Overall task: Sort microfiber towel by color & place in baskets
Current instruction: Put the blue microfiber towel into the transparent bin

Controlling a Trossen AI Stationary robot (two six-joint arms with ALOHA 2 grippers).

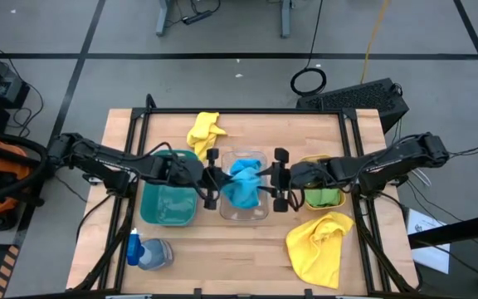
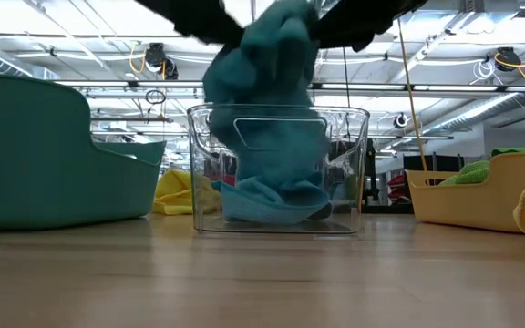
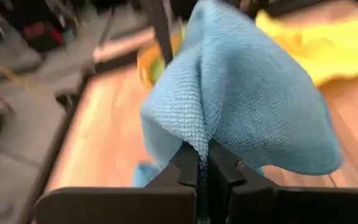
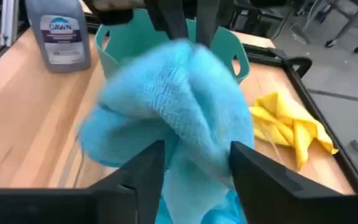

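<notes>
The slack lower end [image 1: 241, 200] is already sagging inside the clear basket, so the blue microfiber towel [image 1: 246, 173] will bunch up in loose folds there when I push it down.
A blue microfiber towel [image 1: 243, 184] hangs over the clear basket [image 1: 245, 214], which stands between the dark green basket [image 1: 168, 203] and the orange-yellow basket [image 1: 324, 164]. The towel's lower end [image 2: 267, 202] lies inside the clear basket. My left gripper [image 1: 212, 177] is shut on the towel from the left. My right gripper [image 1: 279, 178] is open at the towel's right side, with one finger on either side of the bunched cloth [image 4: 179, 99]. A green towel [image 1: 324, 198] lies in the orange-yellow basket. My left gripper [image 3: 197, 165] pinches a raised fold of the blue towel [image 3: 199, 140] between its two fingers, coming level from the table's left side. The cloth hangs slack below the hold, and its lower end rests on the clear basket's floor. My right gripper [image 4: 196, 149] straddles the towel; I cannot tell whether its fingers [image 4: 148, 165] touch the cloth.
One yellow towel [image 1: 206, 129] lies on the table behind the baskets and another [image 1: 318, 247] at the front right. A blue-capped spray bottle [image 1: 143, 253] stands at the front left. Bare wood shows along the near edge between them.
</notes>
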